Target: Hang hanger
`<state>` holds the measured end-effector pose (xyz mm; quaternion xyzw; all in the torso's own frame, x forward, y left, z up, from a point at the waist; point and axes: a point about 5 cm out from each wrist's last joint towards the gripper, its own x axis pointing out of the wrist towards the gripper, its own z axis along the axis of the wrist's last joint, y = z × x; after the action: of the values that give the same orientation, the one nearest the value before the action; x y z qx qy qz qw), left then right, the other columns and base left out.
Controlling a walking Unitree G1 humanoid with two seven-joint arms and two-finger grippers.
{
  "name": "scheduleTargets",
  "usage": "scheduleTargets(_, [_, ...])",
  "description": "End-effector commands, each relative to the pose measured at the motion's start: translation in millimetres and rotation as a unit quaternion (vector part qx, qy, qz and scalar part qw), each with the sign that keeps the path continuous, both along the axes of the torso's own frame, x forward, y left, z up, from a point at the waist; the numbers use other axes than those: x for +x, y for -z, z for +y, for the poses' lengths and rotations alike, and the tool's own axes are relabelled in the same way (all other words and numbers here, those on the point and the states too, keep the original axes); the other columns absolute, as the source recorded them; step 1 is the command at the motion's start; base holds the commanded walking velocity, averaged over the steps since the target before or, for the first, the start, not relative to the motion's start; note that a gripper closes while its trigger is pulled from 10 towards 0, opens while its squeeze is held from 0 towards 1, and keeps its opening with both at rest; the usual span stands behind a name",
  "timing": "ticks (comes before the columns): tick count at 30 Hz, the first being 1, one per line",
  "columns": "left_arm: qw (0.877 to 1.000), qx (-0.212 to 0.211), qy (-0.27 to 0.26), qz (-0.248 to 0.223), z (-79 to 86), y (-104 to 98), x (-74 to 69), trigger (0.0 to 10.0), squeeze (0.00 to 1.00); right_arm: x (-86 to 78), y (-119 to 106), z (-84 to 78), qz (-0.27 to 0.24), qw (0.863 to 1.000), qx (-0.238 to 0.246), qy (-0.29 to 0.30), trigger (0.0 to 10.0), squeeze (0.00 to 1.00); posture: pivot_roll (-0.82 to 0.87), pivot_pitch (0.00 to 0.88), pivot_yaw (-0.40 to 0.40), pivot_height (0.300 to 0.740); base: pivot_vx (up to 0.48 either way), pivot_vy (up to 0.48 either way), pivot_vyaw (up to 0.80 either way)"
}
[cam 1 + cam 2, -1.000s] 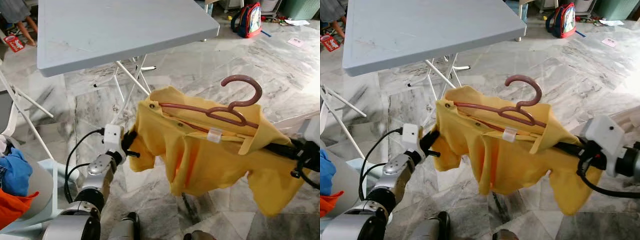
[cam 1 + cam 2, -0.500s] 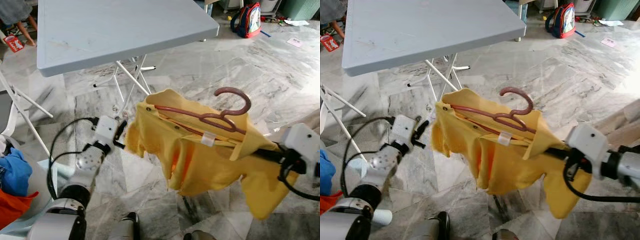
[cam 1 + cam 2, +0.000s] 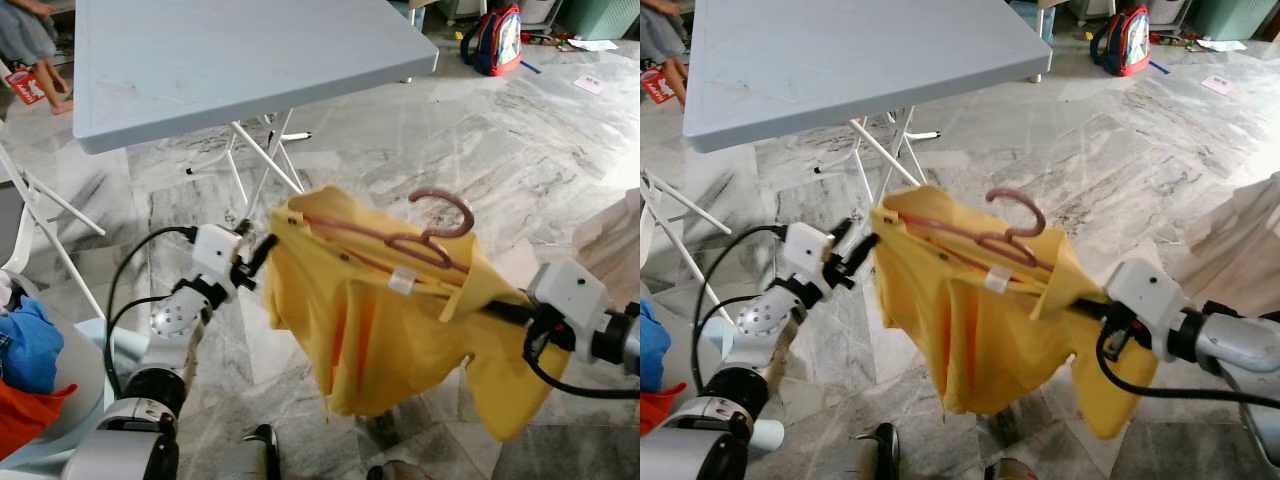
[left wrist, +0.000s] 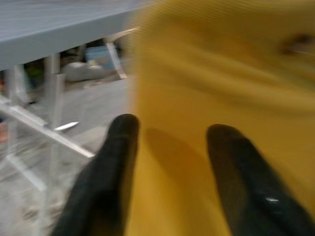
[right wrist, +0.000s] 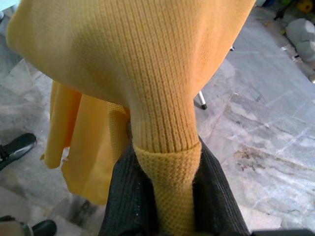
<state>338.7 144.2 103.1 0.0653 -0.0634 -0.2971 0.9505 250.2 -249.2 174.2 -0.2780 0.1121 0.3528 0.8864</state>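
Observation:
Most of the hanger's arm [image 3: 345, 228] is left bare by the yellow shirt's wide open neckline [image 3: 358, 247], so the hanger's arm will slide out when I pull the yellow shirt's shoulder down.
A yellow shirt [image 3: 380, 330] hangs in mid-air on a brownish-pink hanger [image 3: 440, 212], whose hook sticks up above the collar. My right gripper [image 3: 500, 312] reaches in from the right and is shut on the shirt's shoulder; in the right wrist view its fingers [image 5: 123, 196] pinch a fold of yellow knit [image 5: 162, 123]. My left gripper [image 3: 258, 258] is at the shirt's opposite shoulder, open. In the left wrist view its two fingers [image 4: 118, 147] stand apart with yellow fabric [image 4: 211, 73] close in front of them.
A grey folding table [image 3: 240, 60] on white legs stands just behind the shirt. A backpack [image 3: 497, 40] lies on the marble floor at the back right. Blue and orange clothes [image 3: 25, 350] are piled at my left. Pale cloth [image 3: 610, 240] hangs at the right edge.
The shirt and hanger have sunk lower and shifted left with the right arm. The left gripper drew away from the sleeve, then came back up to the shirt's shoulder.

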Motion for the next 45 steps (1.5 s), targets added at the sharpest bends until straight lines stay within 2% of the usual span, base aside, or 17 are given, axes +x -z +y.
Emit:
scheduleTargets(1, [1.0, 0.012, 0.007, 0.009, 1.4, 6, -3.3, 10.0, 1.0, 1.7, -6, 4.8, -0.016, 1.0, 0.009, -0.011, 10.0, 0.0, -0.18, 0.218, 0.036, 0.74, 0.0, 0.0, 0.0])
scheduleTargets(3, [1.0, 0.015, 0.005, 0.011, 1.6, 7, -3.2, 10.0, 1.0, 0.8, -6, 6.3, -0.014, 1.0, 0.012, -0.016, 10.0, 0.0, -0.18, 0.218, 0.036, 0.74, 0.0, 0.0, 0.0])
scheduleTargets(6, [0.999, 0.028, -0.027, 0.009, 8.7, 6, 0.8, 10.0, 1.0, -5.0, -12, 8.9, -0.003, 0.999, 0.022, -0.035, 10.0, 0.0, -0.18, 0.219, 0.038, 0.74, 0.0, 0.0, 0.0])
scheduleTargets(9, [0.998, 0.012, -0.055, 0.0, 16.1, -1, 5.4, 10.0, 1.0, -7.1, -18, 5.8, -0.004, 0.999, 0.02, -0.036, 10.0, 0.0, -0.2, 0.216, 0.044, 0.74, 0.0, 0.0, 0.0])
scheduleTargets(16, [0.999, 0.014, -0.042, -0.007, 15.4, -4, 6.9, 10.0, 1.0, -21.5, -28, -1.2, 0.025, 0.998, 0.014, -0.056, 10.0, 0.0, -0.21, 0.215, 0.047, 0.74, 0.0, 0.0, 0.0])
scheduleTargets(17, [0.999, 0.019, -0.041, -0.01, 15.4, -5, 7.1, 10.0, 0.51, -23.9, -30, -2.0, 0.031, 0.998, 0.014, -0.06, 10.0, 0.0, -0.21, 0.214, 0.048, 0.74, 0.0, 0.0, 0.0])
scheduleTargets(18, [0.999, 0.019, -0.041, -0.01, 15.4, -5, 7.1, 10.0, 0.51, -23.9, -30, -2.0, 0.031, 0.998, 0.014, -0.06, 10.0, 0.0, -0.21, 0.214, 0.048, 0.74, 0.0, 0.0, 0.0])
scheduleTargets(19, [1.0, 0.008, -0.029, 0.0, 13.6, -5, 8.0, 10.0, 0.0, -28.2, -34, -6.0, 0.042, 0.997, 0.011, -0.064, 10.0, 0.0, -0.21, 0.214, 0.049, 0.74, 0.0, 0.0, 0.0])
scheduleTargets(22, [1.0, -0.013, 0.003, 0.021, 7.7, -4, 8.2, 10.0, 0.0, -32.4, -38, -10.9, 0.05, 0.997, 0.007, -0.066, 10.0, 0.0, -0.21, 0.213, 0.05, 0.74, 0.0, 0.0, 0.0])
scheduleTargets(23, [1.0, -0.013, 0.003, 0.021, 7.7, -4, 8.2, 10.0, 0.0, -32.4, -38, -10.9, 0.05, 0.997, 0.007, -0.066, 10.0, 0.0, -0.21, 0.213, 0.05, 0.74, 0.0, 0.0, 0.0])
scheduleTargets(26, [0.998, -0.016, 0.047, 0.037, -3.7, 1, 4.6, 10.0, 0.0, -33.9, -43, -13.3, 0.055, 0.996, 0.011, -0.065, 10.0, 0.0, -0.22, 0.212, 0.053, 0.74, 0.0, 0.0, 0.0])
scheduleTargets(27, [0.997, -0.027, 0.057, 0.042, -7.2, 3, 3.2, 0.0, 0.0, -33.9, -43, -13.7, 0.056, 0.996, 0.01, -0.064, 10.0, 0.0, -0.22, 0.212, 0.054, 0.74, 0.0, 0.0, 0.0])
scheduleTargets(32, [0.994, -0.055, 0.078, 0.058, -13.1, 5, 0.8, 0.0, 0.0, -35.4, -42, -13.3, 0.061, 0.996, 0.013, -0.064, 10.0, 0.0, -0.22, 0.21, 0.057, 0.74, 0.0, 0.0, 0.0])
scheduleTargets(36, [0.993, -0.057, 0.084, 0.06, -12.9, 6, -0.2, 0.0, 0.0, -37.1, -41, -13.6, 0.068, 0.996, 0.015, -0.064, 10.0, 0.0, -0.21, 0.209, 0.059, 0.74, 0.0, 0.0, 0.0])
scheduleTargets(45, [0.995, -0.062, 0.05, 0.06, -1.9, 5, 3.2, 0.0, 0.0, -38.1, -42, -14.9, 0.074, 0.995, 0.015, -0.066, 10.0, 0.0, -0.21, 0.206, 0.06, 0.74, 0.0, 0.0, 0.0])
